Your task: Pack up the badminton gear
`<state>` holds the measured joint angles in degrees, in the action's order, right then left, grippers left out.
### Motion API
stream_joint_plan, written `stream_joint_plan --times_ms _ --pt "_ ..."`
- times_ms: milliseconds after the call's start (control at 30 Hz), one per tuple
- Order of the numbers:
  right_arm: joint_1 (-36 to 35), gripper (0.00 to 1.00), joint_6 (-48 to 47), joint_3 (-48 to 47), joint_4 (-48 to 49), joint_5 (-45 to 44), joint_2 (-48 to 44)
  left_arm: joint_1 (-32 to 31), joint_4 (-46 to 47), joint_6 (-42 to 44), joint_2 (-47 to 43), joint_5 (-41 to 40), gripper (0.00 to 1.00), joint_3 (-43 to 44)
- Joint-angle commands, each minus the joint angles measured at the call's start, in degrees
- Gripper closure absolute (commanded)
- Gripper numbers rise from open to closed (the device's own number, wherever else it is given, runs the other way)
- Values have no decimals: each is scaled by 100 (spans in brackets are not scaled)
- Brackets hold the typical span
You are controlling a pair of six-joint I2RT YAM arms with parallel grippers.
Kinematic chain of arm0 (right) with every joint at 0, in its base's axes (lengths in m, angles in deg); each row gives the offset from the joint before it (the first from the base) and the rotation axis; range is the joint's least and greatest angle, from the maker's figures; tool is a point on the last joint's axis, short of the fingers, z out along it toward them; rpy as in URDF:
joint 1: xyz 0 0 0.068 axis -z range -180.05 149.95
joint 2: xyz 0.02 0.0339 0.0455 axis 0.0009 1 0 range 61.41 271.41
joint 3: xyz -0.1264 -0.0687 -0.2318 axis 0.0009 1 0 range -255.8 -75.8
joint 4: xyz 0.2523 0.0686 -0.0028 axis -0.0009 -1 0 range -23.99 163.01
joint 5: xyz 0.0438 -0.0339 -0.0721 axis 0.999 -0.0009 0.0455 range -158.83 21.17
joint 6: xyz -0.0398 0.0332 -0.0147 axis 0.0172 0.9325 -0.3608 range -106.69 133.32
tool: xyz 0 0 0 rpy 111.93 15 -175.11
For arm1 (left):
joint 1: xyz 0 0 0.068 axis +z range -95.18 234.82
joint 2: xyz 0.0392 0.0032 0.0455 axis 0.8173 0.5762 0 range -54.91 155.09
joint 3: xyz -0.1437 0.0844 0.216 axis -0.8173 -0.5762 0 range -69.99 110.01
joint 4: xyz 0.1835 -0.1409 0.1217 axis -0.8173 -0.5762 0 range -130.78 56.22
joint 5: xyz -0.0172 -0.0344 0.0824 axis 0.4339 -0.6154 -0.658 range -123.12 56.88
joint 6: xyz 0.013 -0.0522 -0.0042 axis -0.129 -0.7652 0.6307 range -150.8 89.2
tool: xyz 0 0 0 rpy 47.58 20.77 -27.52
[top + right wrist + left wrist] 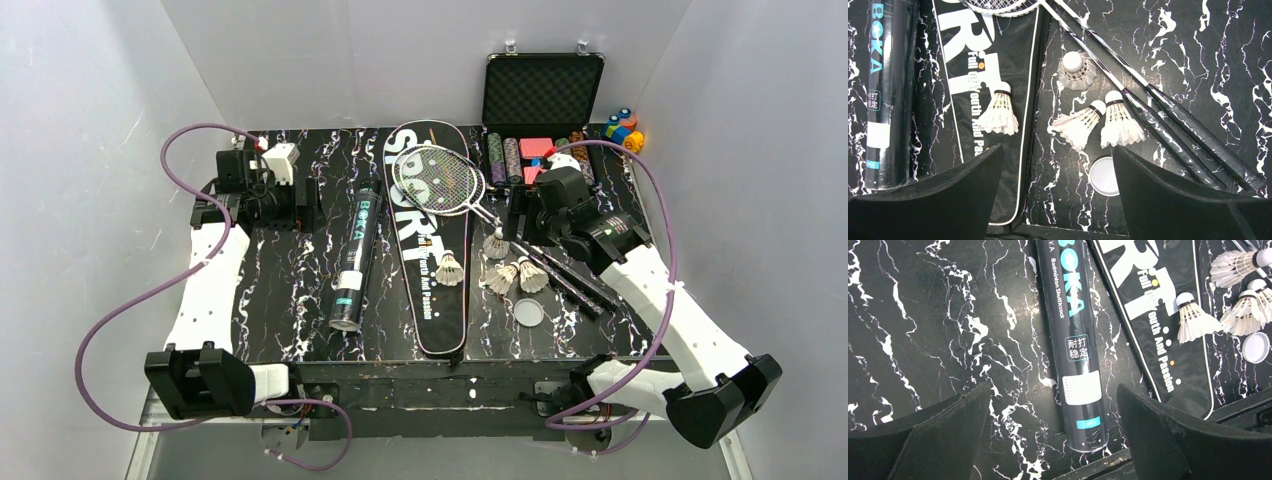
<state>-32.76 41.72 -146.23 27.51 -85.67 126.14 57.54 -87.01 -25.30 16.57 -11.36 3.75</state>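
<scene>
I go on moving my left gripper to the BOKA end [364, 212] before I close it, with the black tube clear of the bag [354, 262] and my open fingers placed across the tube's width.
The long black tube [355, 255] lies lengthwise left of centre, and it also shows in the left wrist view [1075, 340]. The black "SPORT" bag [430, 250] lies beside it. Two rackets [440, 178] rest with their heads on the bag and their dark handles [575, 280] running to the right. Several white shuttlecocks [502, 277] lie by the bag; one [449, 268] lies on it. The round white lid [529, 312] lies loose near the front. My left gripper [300, 205] [1053, 395] is open and empty, left of the tube. My right gripper [518, 215] [1057, 152] is open and empty above the shuttlecocks [1118, 120].
An open black case of poker chips [540, 100] stands at the back right, with small coloured blocks [622, 128] beside it. White walls enclose the table on three sides. The table's front edge [440, 365] is close to the tube's end and the bag's handle end.
</scene>
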Motion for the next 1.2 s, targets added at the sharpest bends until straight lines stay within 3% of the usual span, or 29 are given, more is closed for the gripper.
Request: stream_joint_plan --times_ms 0,500,833,1167 --pt "1 12 -150 -188 -17 -21 -116 -162 286 -215 223 141 2 60" --pt "1 11 -64 222 -113 -142 -362 -1689 1126 -671 2530 -956 2 843" --pt "6 11 -83 377 18 123 -530 -1755 1469 -300 3576 -1267 2 1114" --pt "10 10 -97 392 155 387 -386 -1864 1648 591 3527 -1122 3 229"
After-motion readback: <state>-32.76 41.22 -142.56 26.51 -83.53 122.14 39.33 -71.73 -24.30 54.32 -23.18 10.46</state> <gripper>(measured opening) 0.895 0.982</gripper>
